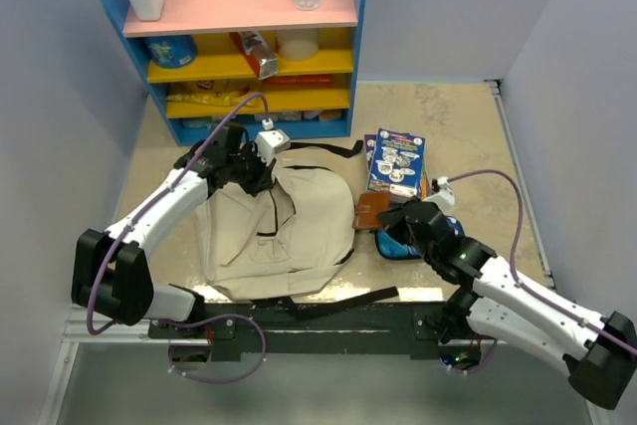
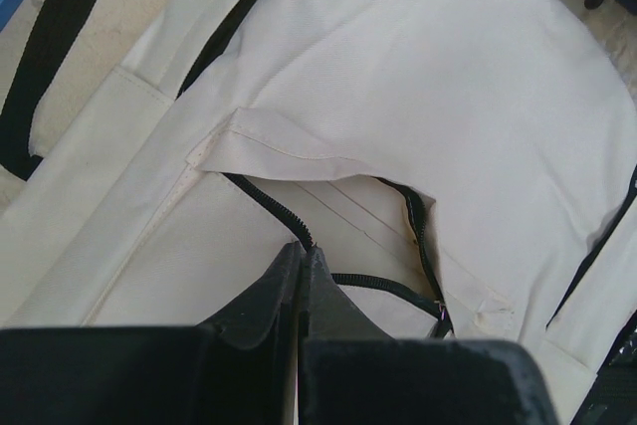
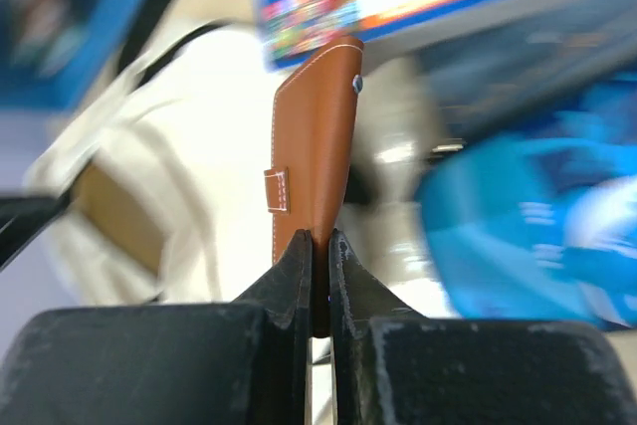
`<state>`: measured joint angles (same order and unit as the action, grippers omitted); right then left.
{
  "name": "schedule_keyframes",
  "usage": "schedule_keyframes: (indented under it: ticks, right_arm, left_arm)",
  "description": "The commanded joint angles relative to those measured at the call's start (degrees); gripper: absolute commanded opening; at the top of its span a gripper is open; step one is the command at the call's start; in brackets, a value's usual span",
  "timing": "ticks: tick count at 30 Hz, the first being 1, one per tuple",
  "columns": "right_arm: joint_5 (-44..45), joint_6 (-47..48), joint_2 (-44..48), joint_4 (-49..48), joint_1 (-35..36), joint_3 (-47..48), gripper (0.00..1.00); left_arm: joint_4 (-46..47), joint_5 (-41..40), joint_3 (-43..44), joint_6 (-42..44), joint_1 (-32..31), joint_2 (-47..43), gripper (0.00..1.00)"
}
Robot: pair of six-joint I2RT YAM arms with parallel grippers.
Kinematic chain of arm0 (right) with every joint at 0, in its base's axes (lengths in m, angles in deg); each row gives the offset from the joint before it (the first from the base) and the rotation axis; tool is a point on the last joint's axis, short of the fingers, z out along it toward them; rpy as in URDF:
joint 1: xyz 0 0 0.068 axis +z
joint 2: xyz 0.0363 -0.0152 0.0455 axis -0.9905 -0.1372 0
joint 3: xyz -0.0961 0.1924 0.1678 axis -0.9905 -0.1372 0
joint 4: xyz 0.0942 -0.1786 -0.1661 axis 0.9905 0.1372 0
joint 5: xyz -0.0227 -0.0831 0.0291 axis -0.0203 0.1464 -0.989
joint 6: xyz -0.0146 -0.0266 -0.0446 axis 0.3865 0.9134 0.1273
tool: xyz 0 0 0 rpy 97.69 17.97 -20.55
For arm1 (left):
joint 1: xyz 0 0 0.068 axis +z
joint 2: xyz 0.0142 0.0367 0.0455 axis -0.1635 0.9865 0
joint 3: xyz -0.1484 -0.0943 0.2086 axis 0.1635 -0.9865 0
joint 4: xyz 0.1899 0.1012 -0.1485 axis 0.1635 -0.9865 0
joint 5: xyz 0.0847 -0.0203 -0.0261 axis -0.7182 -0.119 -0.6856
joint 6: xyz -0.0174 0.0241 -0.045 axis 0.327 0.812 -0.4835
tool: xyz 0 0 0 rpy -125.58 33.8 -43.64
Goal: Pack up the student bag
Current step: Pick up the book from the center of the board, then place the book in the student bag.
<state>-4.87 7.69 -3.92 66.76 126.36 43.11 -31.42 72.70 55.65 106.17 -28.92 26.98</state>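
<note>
The bag's black zipper edge (image 1: pixel 276 214) stays open in my left gripper, so my right gripper should go on moving the brown wallet into the bag's opening (image 1: pixel 285 211) until it's inside before it lets go.
The beige student bag (image 1: pixel 279 231) lies flat in the middle of the table, black straps spread around it. My left gripper (image 1: pixel 261 178) is at its top end, shut on the bag's black zipper edge (image 2: pixel 284 216), with the opening parted a little. My right gripper (image 1: pixel 393 214) is right of the bag, shut on a brown leather wallet (image 3: pixel 314 146) that stands on edge between the fingers. The wallet also shows in the top view (image 1: pixel 371 212), over the gap between the bag and the blue pencil case (image 1: pixel 403 241).
Blue booklets (image 1: pixel 396 160) lie behind the wallet. A blue, pink and yellow shelf (image 1: pixel 244 37) with a bottle and packets stands at the back. Walls close in on the left and right sides.
</note>
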Motion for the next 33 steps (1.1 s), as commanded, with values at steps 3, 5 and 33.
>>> schedule_keyframes:
  ticks: [3, 5, 33]
  right_arm:
    - [-12.6, 12.8, -6.4, -24.6, 5.5, 3.7, 0.0]
    - [-14.6, 15.3, -9.4, -27.8, 7.2, 5.1, 0.0]
    - [-21.5, 28.7, -43.3, -38.5, 10.1, 18.6, 0.0]
  left_arm:
    - [0.3, 4.6, 4.7, 0.9, 0.3, 0.1, 0.0]
    - [-0.2, 5.6, 5.0, 1.0, 0.4, 0.1, 0.0]
    - [-4.6, 9.3, 4.1, 5.3, 0.3, -0.5, 0.0]
